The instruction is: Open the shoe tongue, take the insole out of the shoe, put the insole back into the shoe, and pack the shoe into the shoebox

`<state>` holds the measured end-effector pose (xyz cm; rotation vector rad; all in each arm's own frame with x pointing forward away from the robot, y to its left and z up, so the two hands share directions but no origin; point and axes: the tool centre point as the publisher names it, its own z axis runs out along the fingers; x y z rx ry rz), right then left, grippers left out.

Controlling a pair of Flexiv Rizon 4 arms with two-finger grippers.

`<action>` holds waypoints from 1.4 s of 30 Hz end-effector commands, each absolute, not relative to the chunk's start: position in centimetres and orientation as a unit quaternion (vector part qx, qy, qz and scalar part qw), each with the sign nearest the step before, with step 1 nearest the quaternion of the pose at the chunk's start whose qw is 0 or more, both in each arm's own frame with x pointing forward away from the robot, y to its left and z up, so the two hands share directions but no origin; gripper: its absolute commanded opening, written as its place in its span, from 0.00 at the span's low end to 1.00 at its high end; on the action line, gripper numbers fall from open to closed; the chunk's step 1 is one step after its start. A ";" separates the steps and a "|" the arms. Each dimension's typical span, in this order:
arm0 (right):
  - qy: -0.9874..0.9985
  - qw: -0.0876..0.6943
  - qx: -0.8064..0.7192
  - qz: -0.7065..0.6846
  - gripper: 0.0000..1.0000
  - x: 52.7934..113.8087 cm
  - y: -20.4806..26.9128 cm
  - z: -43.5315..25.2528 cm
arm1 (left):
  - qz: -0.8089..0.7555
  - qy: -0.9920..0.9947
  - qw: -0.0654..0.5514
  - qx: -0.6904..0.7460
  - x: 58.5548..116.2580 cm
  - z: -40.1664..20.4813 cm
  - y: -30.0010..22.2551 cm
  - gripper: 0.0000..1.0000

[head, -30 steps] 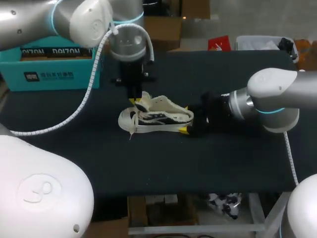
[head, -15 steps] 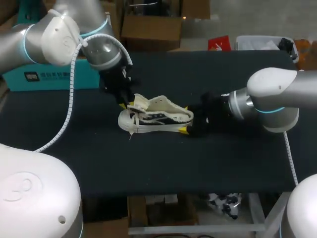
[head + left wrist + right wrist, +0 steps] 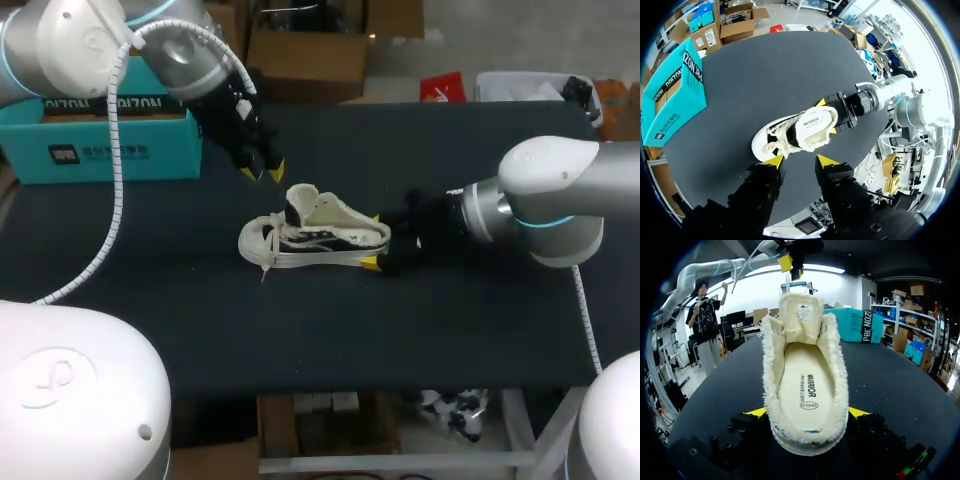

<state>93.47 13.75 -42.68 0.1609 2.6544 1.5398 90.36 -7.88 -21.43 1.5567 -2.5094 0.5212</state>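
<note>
The insole has a clear edge inside the frayed shoe opening. So it will come out in one piece and hold its shape when I pull.
A cream and black shoe stands on its sole mid-table, toe to the left. Its tongue stands folded up, and the insole lies inside. My right gripper is shut on the shoe's heel, one yellow tip on each side. My left gripper hangs open and empty above and behind the toe; the shoe lies just ahead of its fingertips. The teal shoebox stands at the table's far left.
Black cloth covers the table. The left arm's white coiled cable hangs over the left part of it, in front of the shoebox.
My left gripper let go of the tongue, opened, and moved up and away toward the far left. The tongue stays folded up. The right arm and shoe have not moved.
</note>
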 end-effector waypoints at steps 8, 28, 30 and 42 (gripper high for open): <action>0.863 0.035 0.052 0.502 0.00 93.6 13.8 -43.2 | -0.010 -0.989 0.121 -0.078 91.8 -20.6 -13.4 0.00; 0.863 0.035 0.052 0.502 0.00 93.6 13.8 -43.2 | -0.062 -0.994 0.084 -0.044 92.8 -24.8 -15.6 0.00; 0.863 0.035 0.052 0.502 0.00 93.6 13.8 -43.2 | -0.053 -0.994 0.075 -0.064 92.7 -26.1 -15.3 0.00; 0.863 0.035 0.052 0.502 0.00 93.6 13.8 -43.2 | 0.015 -0.994 0.015 -0.109 92.6 -31.4 -14.6 0.00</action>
